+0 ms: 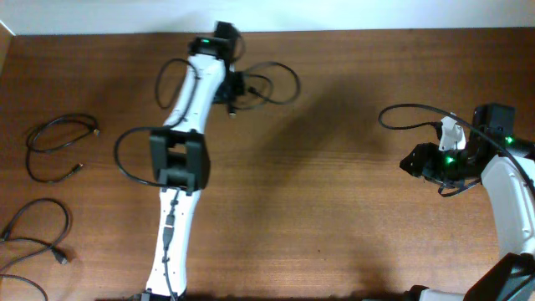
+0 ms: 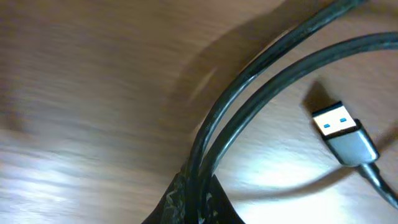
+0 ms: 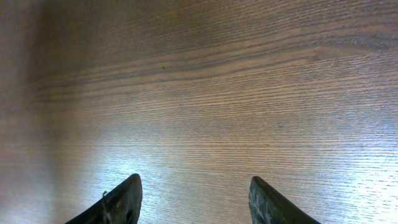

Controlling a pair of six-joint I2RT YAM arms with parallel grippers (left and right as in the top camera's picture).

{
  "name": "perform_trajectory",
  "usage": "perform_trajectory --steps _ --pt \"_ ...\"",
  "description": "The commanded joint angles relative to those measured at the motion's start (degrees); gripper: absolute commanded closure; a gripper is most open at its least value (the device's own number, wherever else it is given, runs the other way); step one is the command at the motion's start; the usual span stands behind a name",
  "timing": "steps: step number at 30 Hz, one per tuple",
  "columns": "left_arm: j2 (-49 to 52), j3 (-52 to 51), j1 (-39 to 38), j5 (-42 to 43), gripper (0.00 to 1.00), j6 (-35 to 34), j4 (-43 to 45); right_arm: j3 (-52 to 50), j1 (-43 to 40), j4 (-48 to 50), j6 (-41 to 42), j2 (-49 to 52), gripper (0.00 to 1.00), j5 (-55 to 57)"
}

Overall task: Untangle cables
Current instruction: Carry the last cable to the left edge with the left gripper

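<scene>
My left gripper should now carry the black cable until it gets to the open far corner (image 1: 82, 71) and let go there, because the black cable's loops (image 1: 292, 75) hang clear of the other cables.
My left gripper (image 1: 238, 88) is at the far middle of the table, shut on a black cable (image 1: 280, 79) whose loops spread to its right. In the left wrist view the jaws (image 2: 198, 186) pinch two strands of this cable (image 2: 261, 81), and its silver USB plug with a blue tongue (image 2: 341, 129) hangs above the wood to the right. My right gripper (image 1: 411, 163) is open and empty at the right side; the right wrist view shows its fingers (image 3: 194, 186) spread over bare wood. Two more black cables lie at the left: one (image 1: 58, 142) farther back, one (image 1: 38, 230) nearer.
The right arm's own black lead (image 1: 410, 113) loops above the table at the right. The left arm's body (image 1: 177, 167) runs down the table's middle-left. The table's far edge meets a white wall (image 1: 334, 12).
</scene>
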Motion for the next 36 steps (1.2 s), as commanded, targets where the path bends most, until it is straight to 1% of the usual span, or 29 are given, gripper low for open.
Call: perform_trajectory --steps 1,6,9,15,16,19,21,22,23,24,25,29,33,36 --pt "2.4 -0.1 6.5 -1.8 1.00 -1.1 2.1 -0.5 -0.2 0.2 0.0 0.2 0.45 0.5" --pt "2.4 -0.1 16.3 -1.8 1.00 -1.7 3.3 -0.5 -0.2 0.2 0.0 0.2 0.44 0.5" --pt "2.4 -0.1 21.3 -1.5 1.00 -2.6 3.1 -0.5 -0.2 0.2 0.0 0.2 0.42 0.5" --pt "2.4 -0.1 29.2 -1.1 0.99 -9.1 3.1 -0.5 -0.2 0.2 0.0 0.2 0.41 0.5" --pt "2.4 -0.1 30.8 -1.1 0.96 -11.1 3.1 -0.5 -0.2 0.2 0.0 0.2 0.42 0.5" --pt "2.4 -0.1 34.0 -0.8 0.94 -17.1 3.1 -0.5 -0.2 0.2 0.0 0.2 0.41 0.5" --pt "2.4 -0.1 35.5 2.9 0.91 -19.8 3.6 -0.5 -0.2 0.2 0.0 0.2 0.41 0.5" --pt "2.4 -0.1 36.0 4.7 0.92 -20.0 4.4 -0.5 -0.2 0.4 0.0 0.2 0.41 0.5" --pt "2.4 -0.1 36.3 5.5 0.95 -20.0 5.2 -0.5 -0.2 0.5 0.0 0.2 0.41 0.5" --pt "2.4 -0.1 36.5 5.6 0.99 -19.9 7.1 -0.5 -0.2 0.7 0.0 0.2 0.41 0.5" --pt "2.4 -0.1 36.5 5.6 1.00 -19.9 8.1 -0.5 -0.2 0.6 0.0 0.2 0.41 0.5" --pt "2.4 -0.1 36.5 5.5 1.00 -20.0 12.9 -0.5 -0.2 0.6 0.0 0.2 0.41 0.5" --pt "2.4 -0.1 36.5 4.9 1.00 -23.6 18.5 -0.5 -0.2 0.2 0.0 0.2 0.41 0.5" --pt "2.4 -0.1 36.6 3.7 1.00 -23.6 22.0 -0.5 -0.2 -0.3 0.0 0.2 0.41 0.5"
